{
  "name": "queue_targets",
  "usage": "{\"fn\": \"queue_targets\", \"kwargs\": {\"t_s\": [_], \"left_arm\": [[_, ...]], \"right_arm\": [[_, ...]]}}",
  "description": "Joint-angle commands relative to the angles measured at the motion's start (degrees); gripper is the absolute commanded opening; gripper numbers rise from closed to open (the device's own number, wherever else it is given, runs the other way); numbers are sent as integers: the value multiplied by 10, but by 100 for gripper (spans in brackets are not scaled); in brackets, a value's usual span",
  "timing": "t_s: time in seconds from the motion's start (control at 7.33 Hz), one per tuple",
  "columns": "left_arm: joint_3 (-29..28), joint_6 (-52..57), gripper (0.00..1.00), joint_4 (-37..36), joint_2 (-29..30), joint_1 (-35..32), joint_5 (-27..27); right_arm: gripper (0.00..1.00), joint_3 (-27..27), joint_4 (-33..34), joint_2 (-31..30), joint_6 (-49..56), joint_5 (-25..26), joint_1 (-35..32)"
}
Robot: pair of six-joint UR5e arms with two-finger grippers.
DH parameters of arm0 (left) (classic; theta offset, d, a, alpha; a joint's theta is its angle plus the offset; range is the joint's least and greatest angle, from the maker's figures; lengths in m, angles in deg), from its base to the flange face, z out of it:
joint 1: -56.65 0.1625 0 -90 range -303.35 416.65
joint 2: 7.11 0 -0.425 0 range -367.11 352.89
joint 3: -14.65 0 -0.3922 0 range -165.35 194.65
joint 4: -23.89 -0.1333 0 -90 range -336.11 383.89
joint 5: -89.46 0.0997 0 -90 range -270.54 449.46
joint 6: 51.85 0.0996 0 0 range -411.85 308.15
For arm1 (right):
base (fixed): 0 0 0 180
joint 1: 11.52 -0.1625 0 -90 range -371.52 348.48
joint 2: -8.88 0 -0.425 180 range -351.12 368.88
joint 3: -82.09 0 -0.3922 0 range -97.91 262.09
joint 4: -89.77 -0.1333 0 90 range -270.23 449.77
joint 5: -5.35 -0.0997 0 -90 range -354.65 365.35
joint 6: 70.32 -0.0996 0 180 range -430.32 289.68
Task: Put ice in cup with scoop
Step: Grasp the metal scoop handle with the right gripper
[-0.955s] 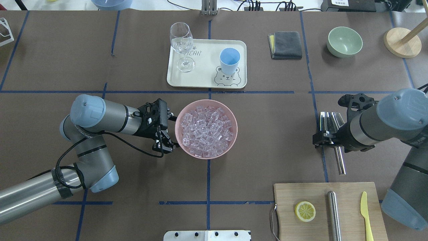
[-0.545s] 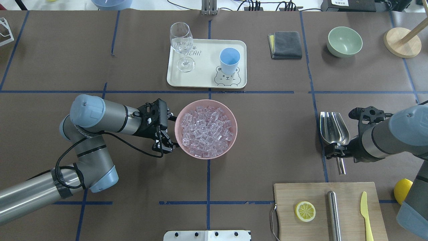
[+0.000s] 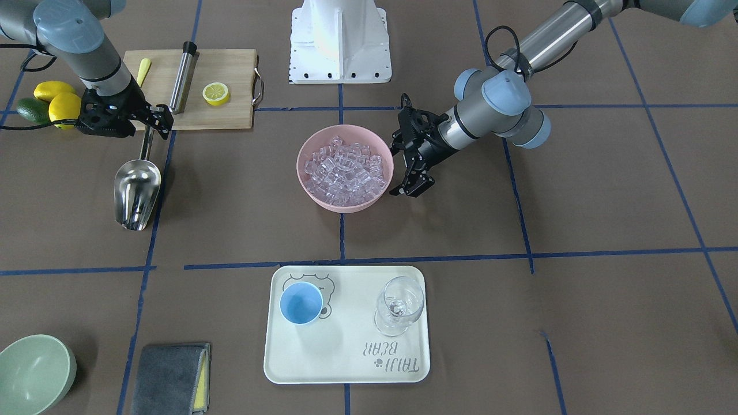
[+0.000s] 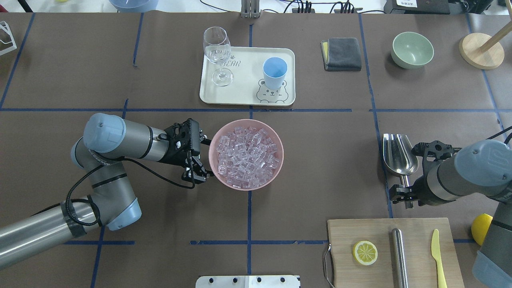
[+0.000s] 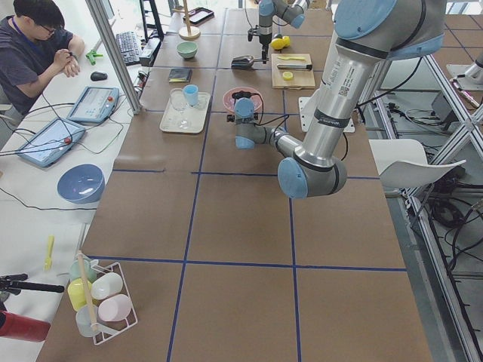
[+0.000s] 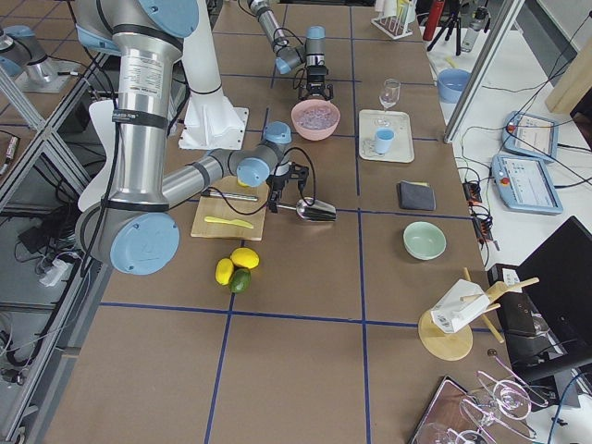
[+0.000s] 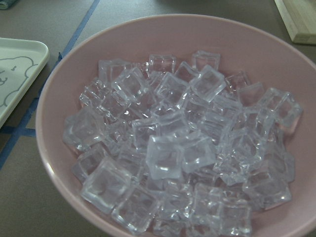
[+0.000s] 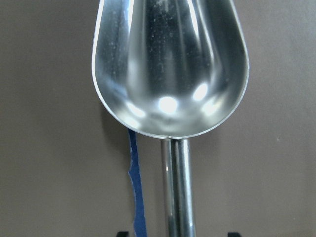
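Note:
I expect the ice to tumble loosely off the steel scoop's open edge when I pour into the light-blue cup, because it lies in separate cubes.
The steel scoop lies flat on the table at the right, its handle pointing toward the robot. My right gripper is open and low over the handle's end. In the right wrist view the fingertips stand on either side of the handle without touching it. Ice fills a pink bowl at the table's middle. My left gripper is open and empty, just left of the bowl's rim. The light-blue cup stands upright on a cream tray behind the bowl.
A wine glass stands on the tray's left. A cutting board with a lemon slice, steel cylinder and yellow knife lies just in front of the right gripper. A grey cloth and green bowl are far right.
My right gripper has drawn back along the scoop, from over its trough to the end of its handle. The scoop, the left arm and the bowl have not moved.

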Motion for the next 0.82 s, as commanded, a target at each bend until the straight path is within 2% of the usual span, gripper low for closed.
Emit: {"fn": "queue_targets", "kwargs": {"t_s": [0.0,0.14,0.68], "left_arm": [[0,0,100,1,0,0,0],[0,0,100,0,0,0,0],[0,0,100,1,0,0,0]], "right_arm": [[35,1,0,-1,4,0,7],[0,1,0,-1,8,1,8],[0,-5,5,-4,29,1,10]]}}
